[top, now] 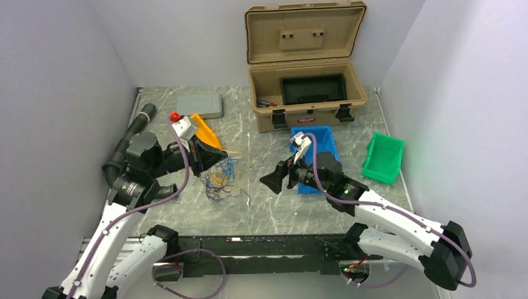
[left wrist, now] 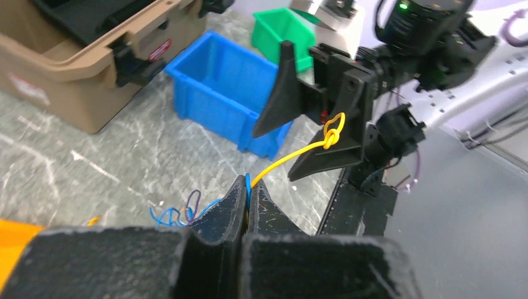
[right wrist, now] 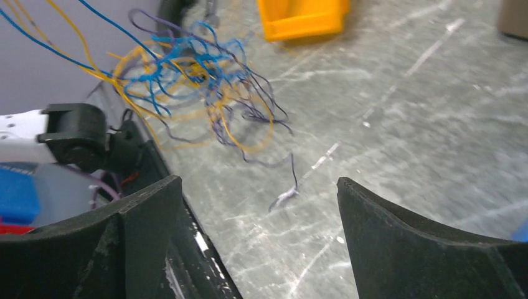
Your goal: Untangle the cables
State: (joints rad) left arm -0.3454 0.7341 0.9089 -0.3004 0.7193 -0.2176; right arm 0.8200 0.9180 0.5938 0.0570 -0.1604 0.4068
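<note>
I should take the tangle [top: 221, 177] with my right gripper, because it hangs loose from my left gripper alone. I need to do this before my left gripper pulls back toward the orange bin [top: 207, 132].
The cables [top: 220, 176] are a loose tangle of thin blue, orange-yellow and dark wires on the marble table, left of centre. My left gripper [top: 208, 159] is at the tangle's upper left. In the left wrist view it [left wrist: 250, 182] is shut on a blue and a yellow wire. The yellow wire [left wrist: 292, 157] runs up to a knot [left wrist: 334, 133] just in front of my right gripper [left wrist: 306, 124]. My right gripper [top: 274, 180] stands open to the right of the tangle, nothing between its fingers [right wrist: 258, 183]. The tangle [right wrist: 193, 81] hangs ahead of it.
An orange bin [top: 206, 131] lies behind the left gripper. A blue bin [top: 319, 142] sits under the right wrist and a green bin [top: 383, 157] at the right. An open tan case [top: 306, 93] and a grey hard case [top: 200, 106] stand at the back.
</note>
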